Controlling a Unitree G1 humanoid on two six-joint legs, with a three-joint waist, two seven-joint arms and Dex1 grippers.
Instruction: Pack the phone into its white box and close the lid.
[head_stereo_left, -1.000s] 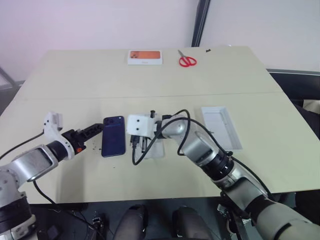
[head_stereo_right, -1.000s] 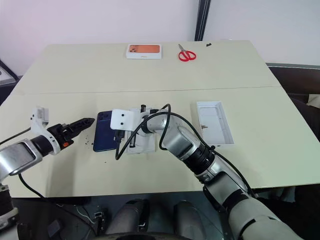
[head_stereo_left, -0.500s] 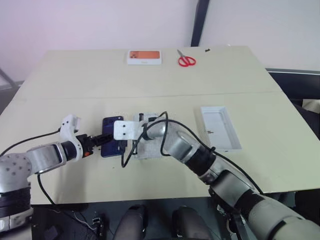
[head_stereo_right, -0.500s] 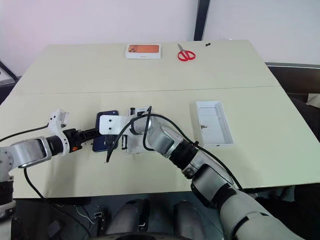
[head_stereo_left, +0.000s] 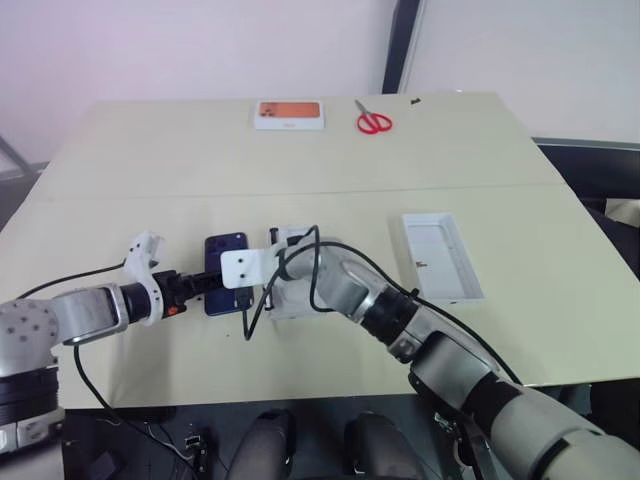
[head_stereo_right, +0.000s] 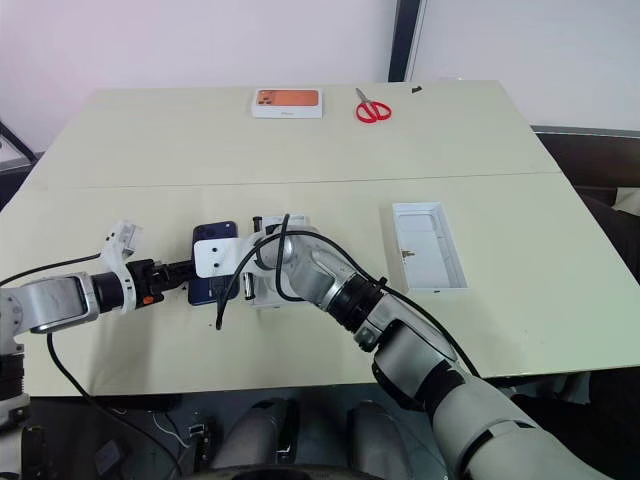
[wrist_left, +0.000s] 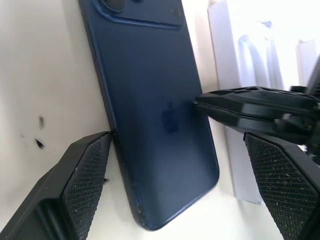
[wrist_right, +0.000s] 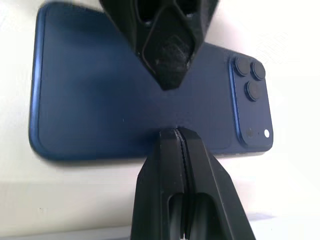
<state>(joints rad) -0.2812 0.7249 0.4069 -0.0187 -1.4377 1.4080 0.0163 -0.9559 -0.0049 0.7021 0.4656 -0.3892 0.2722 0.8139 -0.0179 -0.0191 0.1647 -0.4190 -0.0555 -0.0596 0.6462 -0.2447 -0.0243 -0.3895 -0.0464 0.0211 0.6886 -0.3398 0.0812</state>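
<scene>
The white box at the far edge of the table has an orange print (head_stereo_left: 290, 109) on it, so the robot should expect a navy-blue phone print on the lid's hidden (head_stereo_left: 441, 258) outside.
The navy-blue phone (head_stereo_left: 226, 250) lies back up on the table, camera bump at its far end. My left gripper (head_stereo_left: 200, 283) is open at the phone's left edge. One finger is over the phone's back, and the other's pad touches the phone's left side. My right gripper (wrist_right: 177, 134) is shut, holds nothing, and its tip rests on the phone's back, near the right long edge. The white box (head_stereo_left: 290, 300) lies just right of the phone, mostly hidden under my right arm. Farther right sits the lid (head_stereo_left: 443, 255), inside up, with a small dark mark.
A white box with an orange picture (head_stereo_left: 289, 113) and red scissors (head_stereo_left: 374, 122) lie at the table's far edge. A seam crosses the table behind the phone. The near table edge runs close below my arms.
The left gripper has moved right up to the phone's left edge. The right arm has swung left over the white box, bringing its shut tip to the phone. The phone lies where it was.
</scene>
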